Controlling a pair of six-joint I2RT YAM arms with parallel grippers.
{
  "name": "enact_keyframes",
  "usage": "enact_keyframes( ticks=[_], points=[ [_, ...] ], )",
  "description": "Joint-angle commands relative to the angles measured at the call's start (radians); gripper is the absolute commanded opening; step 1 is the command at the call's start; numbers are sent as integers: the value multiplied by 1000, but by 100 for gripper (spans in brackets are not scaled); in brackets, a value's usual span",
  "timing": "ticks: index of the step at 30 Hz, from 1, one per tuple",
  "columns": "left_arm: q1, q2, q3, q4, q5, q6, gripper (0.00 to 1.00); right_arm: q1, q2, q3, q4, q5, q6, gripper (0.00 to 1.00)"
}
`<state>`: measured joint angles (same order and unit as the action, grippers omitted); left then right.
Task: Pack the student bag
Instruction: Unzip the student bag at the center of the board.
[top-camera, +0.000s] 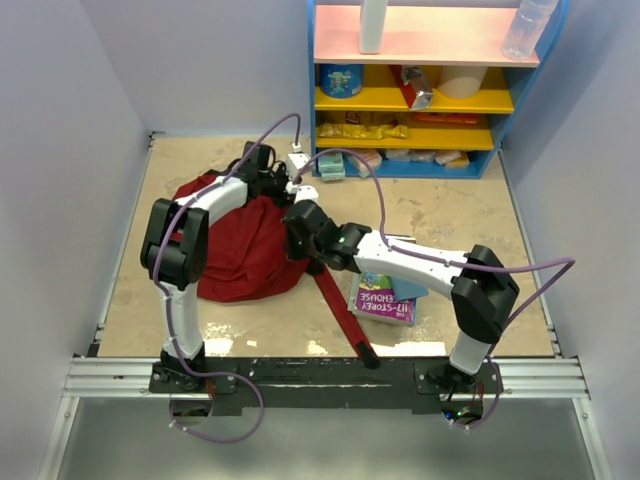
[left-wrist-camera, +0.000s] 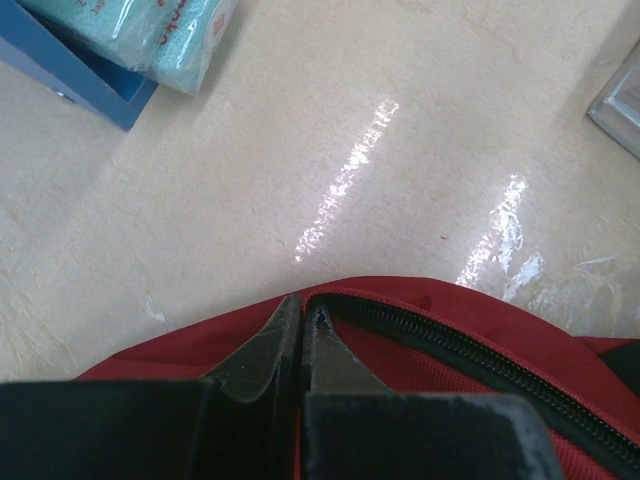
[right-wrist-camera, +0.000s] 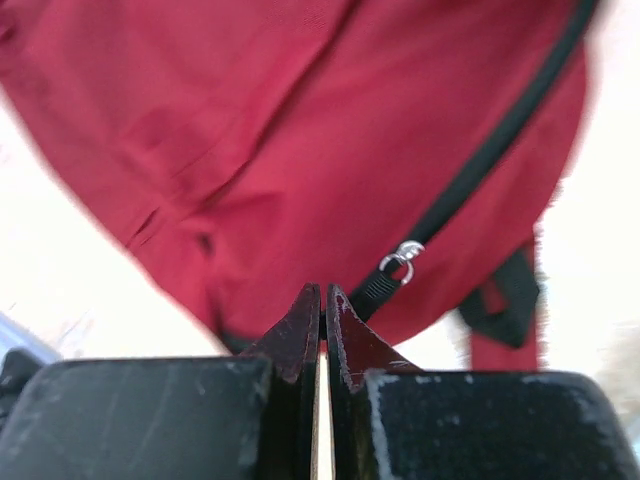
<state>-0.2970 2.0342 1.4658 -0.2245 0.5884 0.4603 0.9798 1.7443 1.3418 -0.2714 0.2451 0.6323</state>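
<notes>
I keep pulling the black pull tab with my right gripper until the tab reaches the bag's near edge, because my left gripper is holding the red rim beside the zipper.
The student bag, dark red, lies slumped left of centre, its long red strap trailing toward the near edge. My left gripper is at the bag's far top; in the left wrist view its jaws are shut on the red rim beside the black zipper. My right gripper is at the bag's right edge. In the blurred right wrist view it is shut on the black pull tab hanging from the silver zipper ring.
A blue and yellow shelf with snacks and bottles stands at the back. A stack of books lies under the right forearm. A teal packet rests by the shelf foot. A metal rail runs along the near edge.
</notes>
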Motion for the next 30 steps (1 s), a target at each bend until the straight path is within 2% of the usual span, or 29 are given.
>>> enact_keyframes(
  ticks=[1, 13, 18, 26, 30],
  points=[
    [13, -81, -5, 159, -120, -14, 0, 74, -2, 46, -9, 5, 50, 0],
    [12, -103, 1, 159, -137, -54, 0, 207, 50, 39, -8, -3, 96, 0],
    [13, -109, 19, 140, -150, -60, 0, 258, 132, 82, -11, -27, 98, 0],
    [13, -114, 22, 122, -142, -54, 0, 272, 201, 134, 57, -96, 72, 0],
    [12, -111, 33, 119, -137, -66, 0, 296, 262, 215, 70, -133, 40, 0]
  ],
)
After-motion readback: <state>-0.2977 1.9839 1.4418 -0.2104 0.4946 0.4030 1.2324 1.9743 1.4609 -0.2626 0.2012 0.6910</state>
